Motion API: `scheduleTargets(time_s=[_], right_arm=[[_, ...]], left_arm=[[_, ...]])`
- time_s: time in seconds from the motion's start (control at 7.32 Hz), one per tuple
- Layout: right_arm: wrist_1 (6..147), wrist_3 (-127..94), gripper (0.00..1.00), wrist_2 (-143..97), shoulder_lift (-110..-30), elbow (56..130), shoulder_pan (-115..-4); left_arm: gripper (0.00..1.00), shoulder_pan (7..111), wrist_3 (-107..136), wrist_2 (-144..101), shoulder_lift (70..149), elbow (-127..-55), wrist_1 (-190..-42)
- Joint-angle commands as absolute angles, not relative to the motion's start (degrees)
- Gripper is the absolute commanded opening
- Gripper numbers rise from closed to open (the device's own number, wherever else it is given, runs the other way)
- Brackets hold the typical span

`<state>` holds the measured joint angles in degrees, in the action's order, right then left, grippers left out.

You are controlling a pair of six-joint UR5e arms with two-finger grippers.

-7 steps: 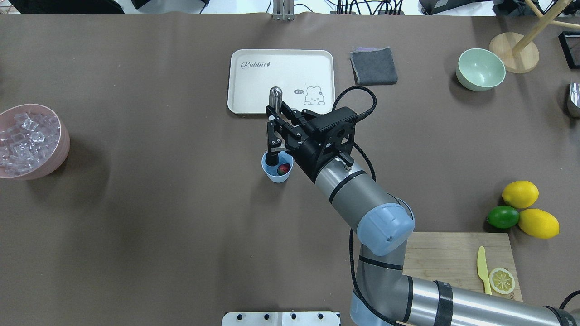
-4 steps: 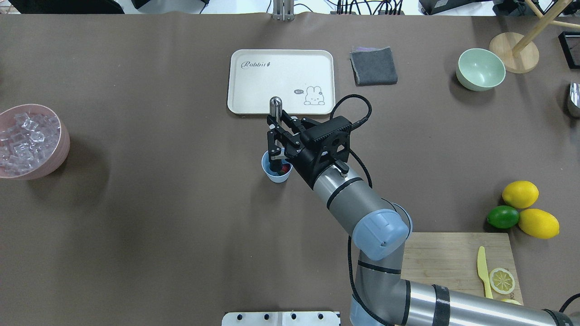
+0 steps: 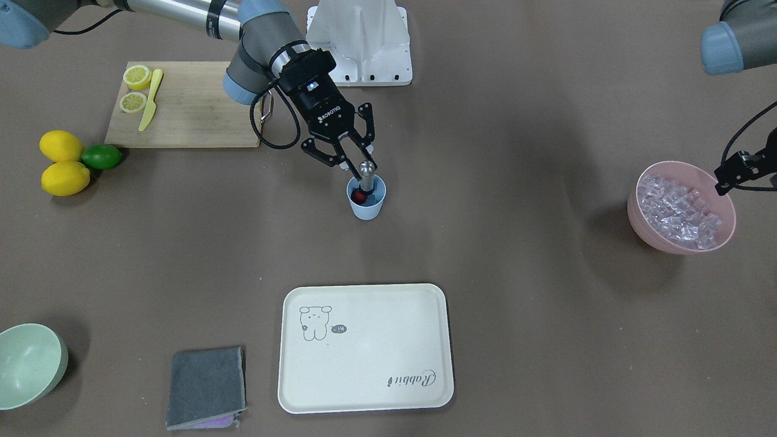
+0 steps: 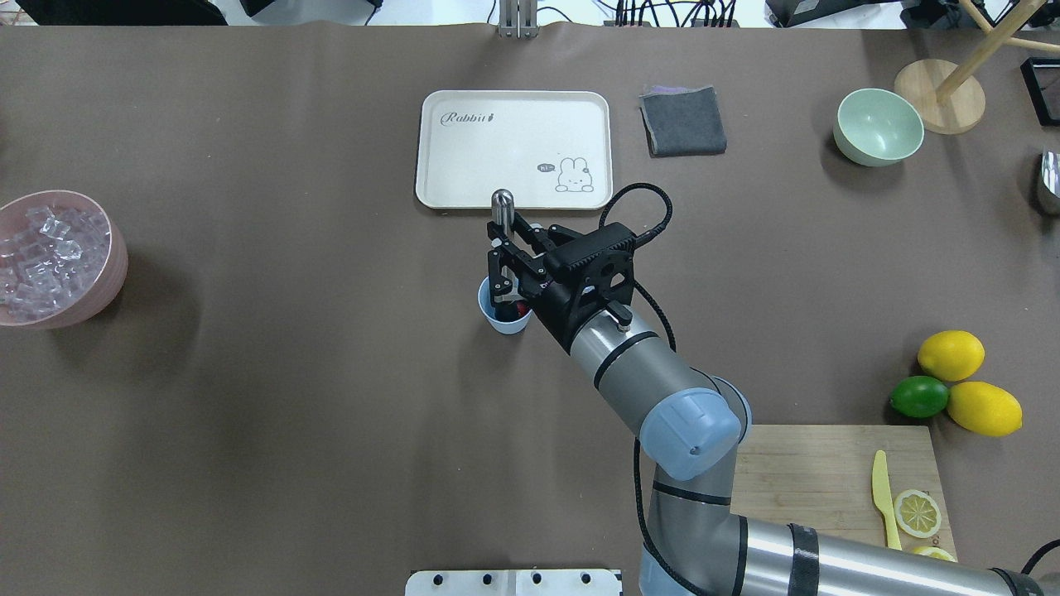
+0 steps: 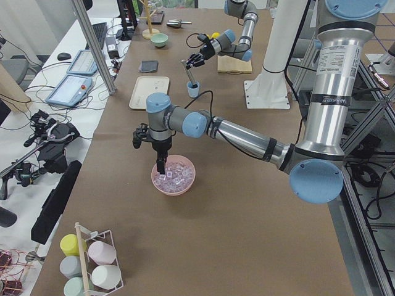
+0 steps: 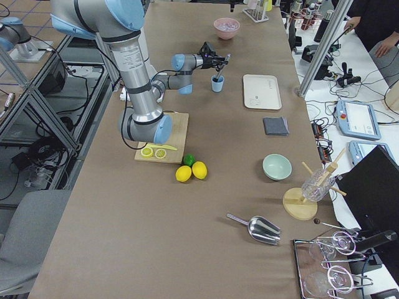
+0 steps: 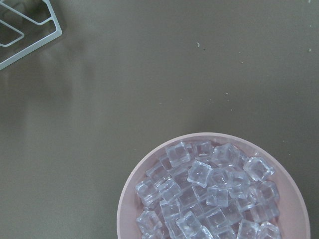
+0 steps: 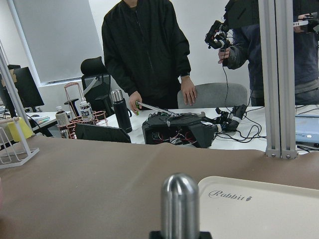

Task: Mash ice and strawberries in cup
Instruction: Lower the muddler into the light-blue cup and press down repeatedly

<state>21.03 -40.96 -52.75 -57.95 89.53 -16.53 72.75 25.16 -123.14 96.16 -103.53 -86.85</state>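
Observation:
The muddler's black end (image 3: 368,192) is next to the strawberry (image 3: 358,196) in the cup. My right gripper should lift the muddler and push it down over the strawberry.
The light blue cup (image 4: 502,321) stands mid-table, also in the front view (image 3: 366,206). A red strawberry (image 3: 360,195) lies inside it. My right gripper (image 4: 498,263) is shut on an upright metal muddler (image 4: 502,201), whose lower end is down in the cup. The muddler's rounded top shows at the bottom of the right wrist view (image 8: 179,204). The ice (image 4: 41,257) fills a pink bowl (image 3: 722,237) at the table's left end. I cannot tell if ice is in the cup. My left gripper (image 3: 725,179) hangs over that bowl; its jaws are wide open.
A cream tray (image 4: 513,149) lies just beyond the cup. A grey cloth (image 4: 683,122) and pale green bowl (image 4: 878,126) sit at the far right. Lemons and a lime (image 4: 919,397) lie by the cutting board (image 4: 820,472).
My right gripper has drawn back toward the robot and lowered, pushing the muddler deeper into the cup. The strawberry is now mostly covered in the overhead view.

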Motion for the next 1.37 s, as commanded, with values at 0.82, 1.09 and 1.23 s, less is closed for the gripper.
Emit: scheduleTargets(time_s=[0.82,1.09,1.23], right_arm=[[22.24,-38.76,0.00,-53.88,-57.83,94.75,-17.40],[21.54,-39.20,0.00,-53.79,-58.19,91.33,-16.88],[21.53,-39.29,0.00,-53.79,-58.18,90.54,-16.79]], left_arm=[[0.98,72.69,25.22,-123.13,96.24,-103.53,-86.92],[0.98,72.77,25.22,-123.13,96.15,-103.71,-86.92],[0.98,72.77,25.22,-123.13,96.15,-103.62,-86.92]])
